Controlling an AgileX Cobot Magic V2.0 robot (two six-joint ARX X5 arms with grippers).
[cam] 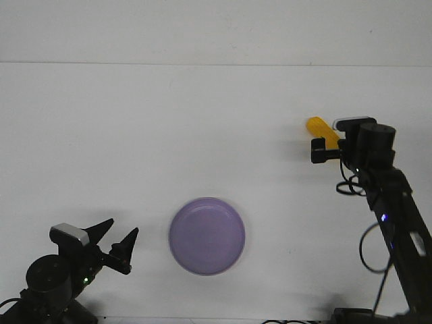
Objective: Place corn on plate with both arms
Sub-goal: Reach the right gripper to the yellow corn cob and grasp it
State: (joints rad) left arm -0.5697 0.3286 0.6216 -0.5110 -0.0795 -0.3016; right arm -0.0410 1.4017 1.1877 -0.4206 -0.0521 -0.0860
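My right gripper should expect the corn's end hidden behind it to narrow to a point, because the corn's far end [315,124] is wide and round.
The lavender plate [206,236] lies empty on the white table, near the front, a little left of centre. The yellow-orange corn [320,128] is at the far right, and its near end is hidden behind my right gripper [325,145]. The right gripper's fingers [322,151] sit right at the corn, but I cannot tell whether they are closed on it or whether the corn is off the table. My left gripper [124,225] is open and empty at the front left, well to the left of the plate.
The white table [202,121] meets a white back wall at the far edge. The right arm's links and cables [395,216] run down the right side to the front edge. The left arm's base [47,280] is in the front left corner.
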